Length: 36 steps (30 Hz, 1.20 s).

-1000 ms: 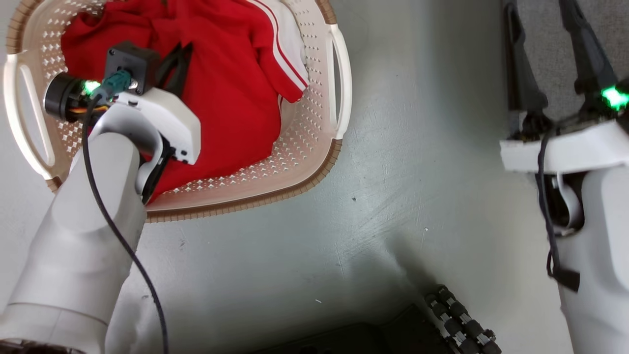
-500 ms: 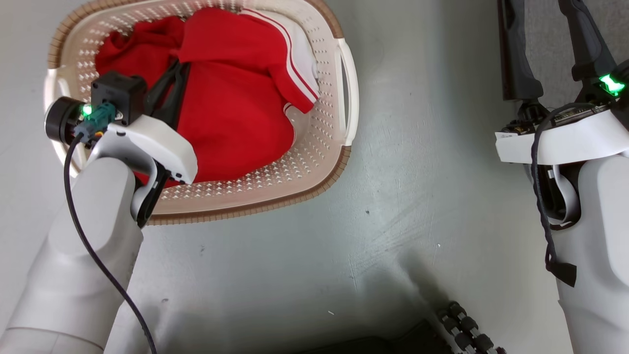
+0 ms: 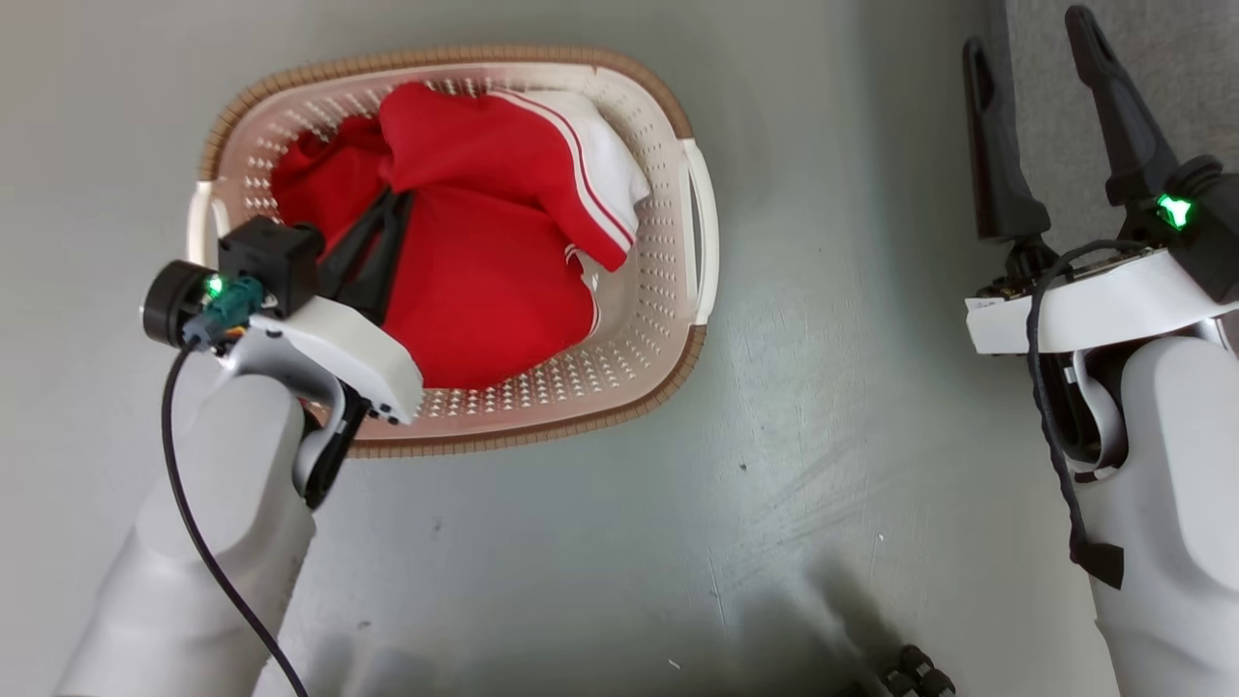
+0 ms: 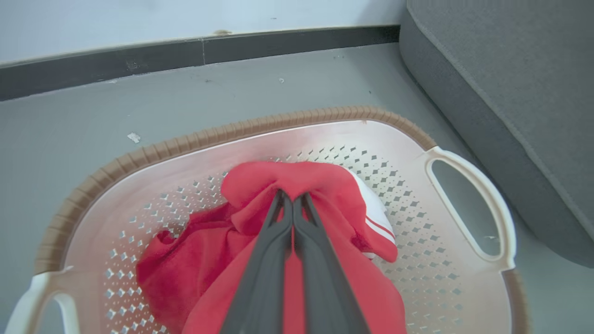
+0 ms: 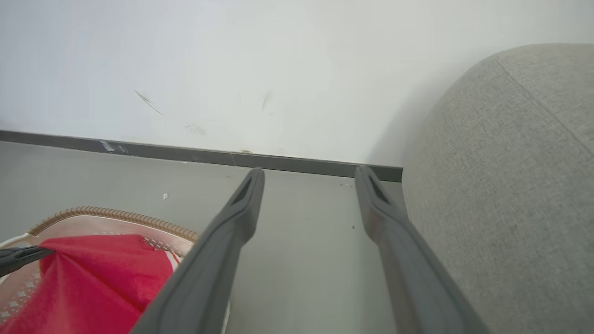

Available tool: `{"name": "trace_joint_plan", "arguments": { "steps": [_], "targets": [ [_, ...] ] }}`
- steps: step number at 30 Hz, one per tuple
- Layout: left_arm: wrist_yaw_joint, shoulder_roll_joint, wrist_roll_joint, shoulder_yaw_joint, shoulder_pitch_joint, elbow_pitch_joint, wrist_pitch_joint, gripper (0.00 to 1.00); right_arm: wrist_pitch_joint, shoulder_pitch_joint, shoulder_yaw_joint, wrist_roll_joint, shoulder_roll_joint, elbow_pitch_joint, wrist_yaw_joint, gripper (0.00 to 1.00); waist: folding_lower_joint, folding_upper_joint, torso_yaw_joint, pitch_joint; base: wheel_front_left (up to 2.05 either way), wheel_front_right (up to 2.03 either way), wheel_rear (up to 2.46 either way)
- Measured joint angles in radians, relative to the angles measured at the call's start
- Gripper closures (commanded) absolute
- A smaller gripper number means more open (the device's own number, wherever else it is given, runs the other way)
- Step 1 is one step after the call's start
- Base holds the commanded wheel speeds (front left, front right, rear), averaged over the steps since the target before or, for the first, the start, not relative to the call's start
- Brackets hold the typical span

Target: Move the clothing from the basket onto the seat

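My gripper will leave another red garment behind in the basket when it lifts the clothing's raised fold (image 3: 470,145) out, because darker red cloth (image 3: 322,174) lies low beside that fold.
The cream basket (image 3: 678,319) with a brown rim stands on the floor at the upper left of the head view. Red clothing (image 3: 484,281) with white stripes lies inside it. My left gripper (image 3: 392,198) is shut on a fold of that clothing, which is drawn up into a peak (image 4: 325,185) around the fingertips of the left gripper (image 4: 290,197). My right gripper (image 3: 1026,39) stands open and holds nothing, at the edge of the grey seat (image 3: 1181,68). The right wrist view shows the right gripper (image 5: 310,174) over the floor beside the seat (image 5: 510,162).
Grey floor (image 3: 823,387) runs between the basket and the seat. A dark skirting board (image 4: 278,44) and a white wall (image 5: 232,69) stand behind the basket. Dark rollers of my base (image 3: 910,668) show at the bottom edge.
The whole head picture has shifted, so the camera has moved. My left gripper stays shut on the red clothing, which is now pulled into a higher peak. The right gripper stays open.
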Motion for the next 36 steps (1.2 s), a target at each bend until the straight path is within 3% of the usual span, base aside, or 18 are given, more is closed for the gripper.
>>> {"name": "trace_joint_plan", "arguments": {
  "steps": [36],
  "targets": [
    [0.0,-0.019,-0.122,0.011,0.304,-0.152,-0.038,1.0,0.0,0.184,0.043,-0.08,-0.001,0.097,0.0,0.0,0.0,0.0,0.094,-0.441,0.0,0.0,0.0]
  ]
}}
